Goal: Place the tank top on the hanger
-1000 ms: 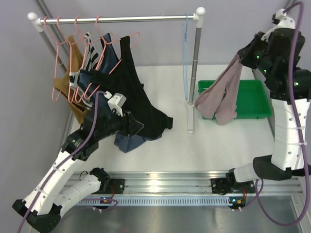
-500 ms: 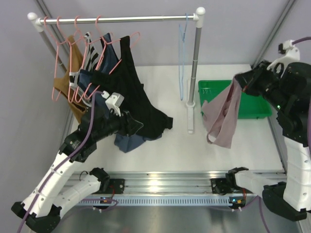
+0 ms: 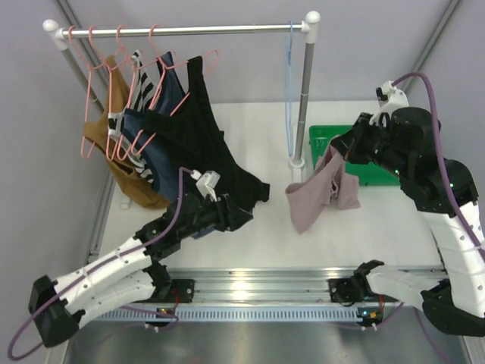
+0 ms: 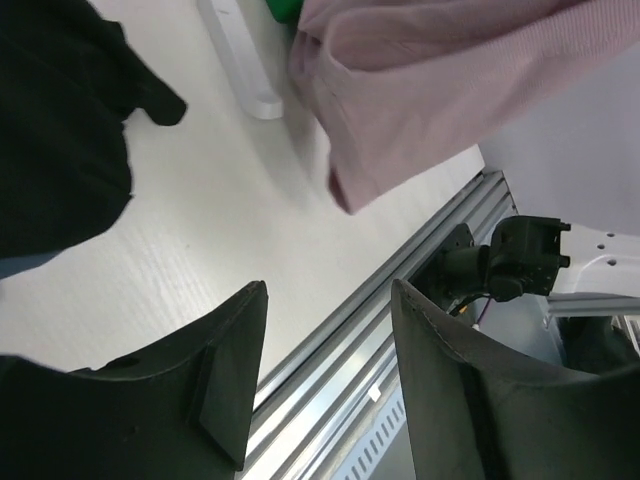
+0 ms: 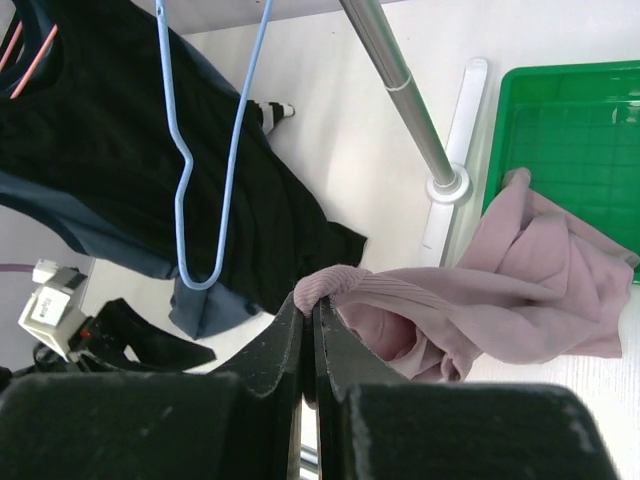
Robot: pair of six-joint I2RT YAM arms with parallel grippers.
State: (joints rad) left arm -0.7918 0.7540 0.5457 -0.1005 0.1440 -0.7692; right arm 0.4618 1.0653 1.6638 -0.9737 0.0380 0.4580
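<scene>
The mauve-pink tank top point(image 3: 309, 205) is hanging bunched up in limp folds point(image 3: 332, 186), so it will spread out but stay wrinkled when I pull it across and lower it.
The mauve-pink tank top point(image 3: 314, 193) hangs bunched from my right gripper point(image 3: 339, 146), its lower end in the air above the table in front of the rack post. In the right wrist view the right gripper point(image 5: 312, 300) is shut on a ribbed edge of the tank top point(image 5: 500, 290). The light-blue wire hanger point(image 3: 289, 83) hangs bare on the rail, left of the post; the right wrist view has the hanger point(image 5: 215, 150) up and to the left of the jaws. My left gripper point(image 3: 239, 212) stands open and holds nothing, left of the tank top point(image 4: 430, 90); its jaws point(image 4: 328, 290) are spread wide over the table.
A green tray point(image 3: 394, 148) sits behind the right gripper. The rack's rail point(image 3: 182, 30) carries pink hangers point(image 3: 114, 76) with a black top point(image 3: 204, 144), a navy one and others. The rack post point(image 3: 303, 91) stands on a white foot bar point(image 3: 297, 186). An aluminium rail point(image 3: 250, 284) runs along the front edge.
My right arm has swung left and down, carrying the tank top from over the tray to in front of the post. My left arm reached right toward it, jaws slightly wider.
</scene>
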